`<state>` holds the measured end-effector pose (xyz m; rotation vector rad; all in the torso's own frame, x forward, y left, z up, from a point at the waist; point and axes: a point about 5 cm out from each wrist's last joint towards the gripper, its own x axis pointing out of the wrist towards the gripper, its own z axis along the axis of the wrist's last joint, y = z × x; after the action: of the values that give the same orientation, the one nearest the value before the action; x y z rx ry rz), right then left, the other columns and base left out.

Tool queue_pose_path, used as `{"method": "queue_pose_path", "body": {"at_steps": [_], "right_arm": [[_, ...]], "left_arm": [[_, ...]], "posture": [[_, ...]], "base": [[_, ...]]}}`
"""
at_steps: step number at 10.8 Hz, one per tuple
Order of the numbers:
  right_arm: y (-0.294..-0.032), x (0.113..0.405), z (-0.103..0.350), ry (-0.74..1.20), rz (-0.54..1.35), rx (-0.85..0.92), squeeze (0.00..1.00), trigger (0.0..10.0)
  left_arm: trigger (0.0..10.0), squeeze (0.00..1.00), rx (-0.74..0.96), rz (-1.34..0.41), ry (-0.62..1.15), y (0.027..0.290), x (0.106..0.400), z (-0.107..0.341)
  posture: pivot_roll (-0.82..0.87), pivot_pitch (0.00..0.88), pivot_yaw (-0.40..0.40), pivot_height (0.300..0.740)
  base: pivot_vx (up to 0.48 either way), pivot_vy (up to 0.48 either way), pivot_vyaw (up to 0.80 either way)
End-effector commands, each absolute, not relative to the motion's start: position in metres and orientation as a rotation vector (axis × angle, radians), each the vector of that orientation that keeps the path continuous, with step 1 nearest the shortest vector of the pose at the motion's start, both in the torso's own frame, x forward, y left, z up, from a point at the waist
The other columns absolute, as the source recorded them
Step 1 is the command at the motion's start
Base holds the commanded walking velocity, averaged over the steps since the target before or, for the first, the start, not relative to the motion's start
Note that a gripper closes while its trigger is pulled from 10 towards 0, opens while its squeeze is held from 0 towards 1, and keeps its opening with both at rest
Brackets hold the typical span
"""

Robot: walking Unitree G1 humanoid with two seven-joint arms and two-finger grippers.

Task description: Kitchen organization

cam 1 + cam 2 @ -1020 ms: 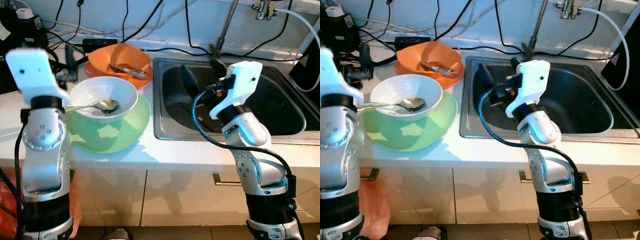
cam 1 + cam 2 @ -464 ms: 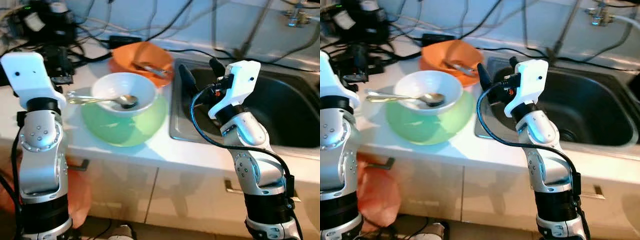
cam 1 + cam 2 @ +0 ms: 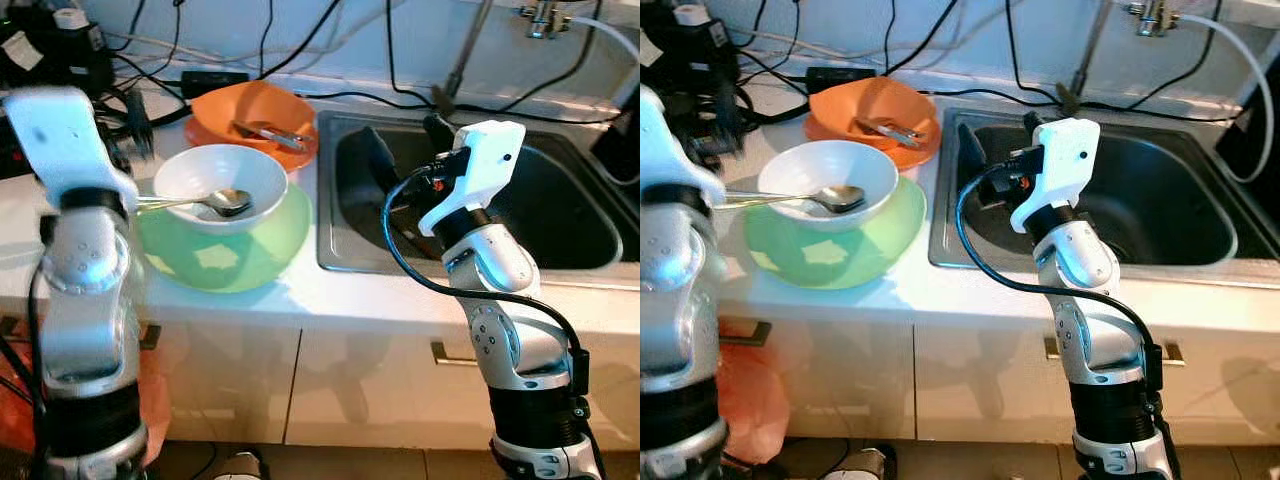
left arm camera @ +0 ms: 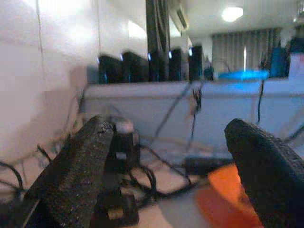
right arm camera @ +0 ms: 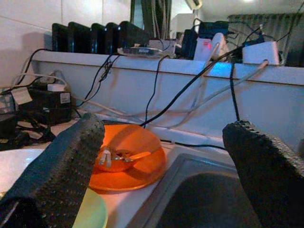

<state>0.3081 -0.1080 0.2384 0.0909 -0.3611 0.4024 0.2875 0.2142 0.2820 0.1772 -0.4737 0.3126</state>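
My gripper will uncover a fork hidden beneath when I lift the spoon, since extra metal [image 3: 207, 209] shows beside the spoon's head [image 3: 232, 201] in the white bowl.
A white bowl [image 3: 222, 181] holding a metal spoon [image 3: 205, 204] rests on a green plate [image 3: 232, 249] on the white counter. Behind them sits an orange bowl [image 3: 252, 108] with metal utensils [image 3: 268, 136] in it; the right wrist view also catches the orange bowl [image 5: 128, 156]. My left gripper [image 4: 166, 126] hangs open and holds nothing, raised over the counter's left side by the tangle of cables, its arm blurred. My right gripper [image 3: 405, 145] is open too, held over the left part of the steel sink [image 3: 560, 215] and pointing toward the orange bowl.
Black cables [image 3: 300, 40] and a black power box [image 3: 45, 55] crowd the back of the counter. A tap [image 3: 540, 15] stands behind the sink. Below the counter are white cabinet fronts with a handle [image 3: 455, 355]. An orange bag [image 3: 745, 400] lies on the floor at the left.
The camera swung left and back again, so the whole picture shifted. My left arm is blurred now and sits slightly higher. The right arm keeps its pose over the sink.
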Motion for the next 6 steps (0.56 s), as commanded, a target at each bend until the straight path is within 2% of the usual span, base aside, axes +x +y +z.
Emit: {"method": "queue_pose_path", "body": {"at_steps": [1, 3, 6], "right_arm": [[-0.111, 0.310, 0.240, -0.364, 0.398, 0.084, 0.00, 10.0], [-0.106, 0.310, 0.240, -0.347, 0.485, 0.091, 0.00, 10.0], [-0.099, 0.308, 0.239, -0.340, 0.561, 0.079, 0.00, 10.0]], "left_arm": [[10.0, 0.00, 0.204, 0.388, -0.506, 0.226, 0.280, 0.293], [10.0, 0.00, 0.203, 0.480, -0.459, 0.250, 0.271, 0.287], [10.0, 0.00, 0.181, 0.428, -0.364, 0.247, 0.272, 0.265]], "posture": [[0.10, 0.074, -0.078, 0.740], [0.13, 0.076, -0.082, 0.740], [0.14, 0.074, -0.077, 0.740]], "base": [[0.000, 0.000, 0.00], [0.000, 0.000, 0.00], [0.000, 0.000, 0.00]]}}
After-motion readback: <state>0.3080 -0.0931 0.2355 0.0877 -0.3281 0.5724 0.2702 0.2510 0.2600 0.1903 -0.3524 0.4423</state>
